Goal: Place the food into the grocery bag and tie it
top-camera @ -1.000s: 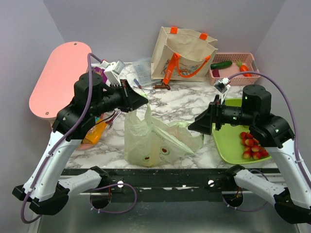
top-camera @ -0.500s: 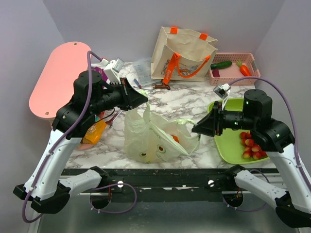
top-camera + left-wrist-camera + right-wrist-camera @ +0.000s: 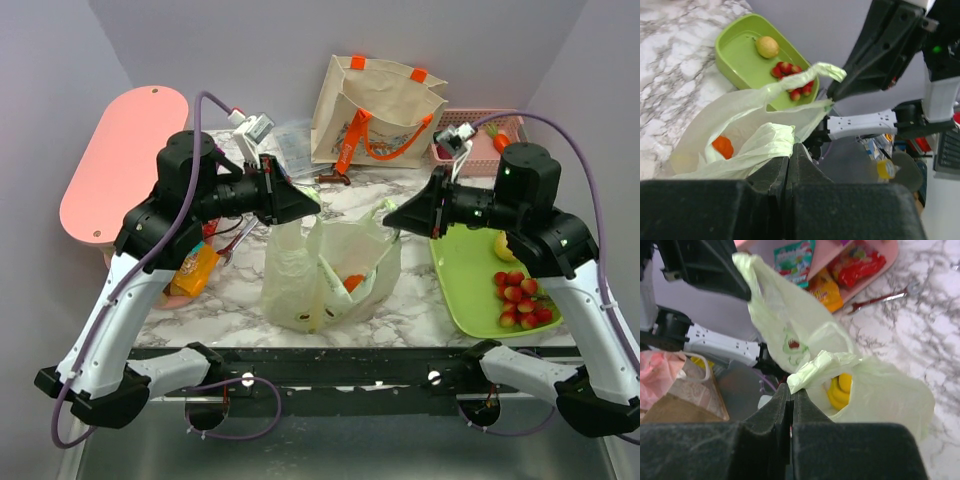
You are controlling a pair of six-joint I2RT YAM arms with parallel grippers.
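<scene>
The bag's handles point(image 3: 314, 200) stand apart with a gripper on each, so my left gripper should bring its handle to my right gripper point(image 3: 384, 212), open and retake it to tie.
The pale green grocery bag point(image 3: 330, 270) stands upright on the marble table, held up by both handles. My left gripper point(image 3: 312, 206) is shut on the left handle point(image 3: 771, 142). My right gripper point(image 3: 388, 220) is shut on the right handle point(image 3: 816, 368). Through the bag's mouth an orange bell pepper point(image 3: 722, 147) and a yellow banana bunch point(image 3: 839, 389) show inside. The orange bell pepper point(image 3: 353, 283) also shows through the bag's open mouth in the top view. A yellow round fruit point(image 3: 506, 245) lies on the green tray point(image 3: 465, 285) to the right of the bag.
Small round red fruits on a stem point(image 3: 520, 297) lie on the green tray. A beige tote point(image 3: 375, 115) and a pink basket point(image 3: 478, 152) with cucumber and carrot stand at the back. Snack packets point(image 3: 827, 277) and a pink oval board point(image 3: 120, 160) are on the left.
My right gripper has shut on the bag's right handle and risen toward the back. The left gripper also rose, and the slumped bag now stands upright between them.
</scene>
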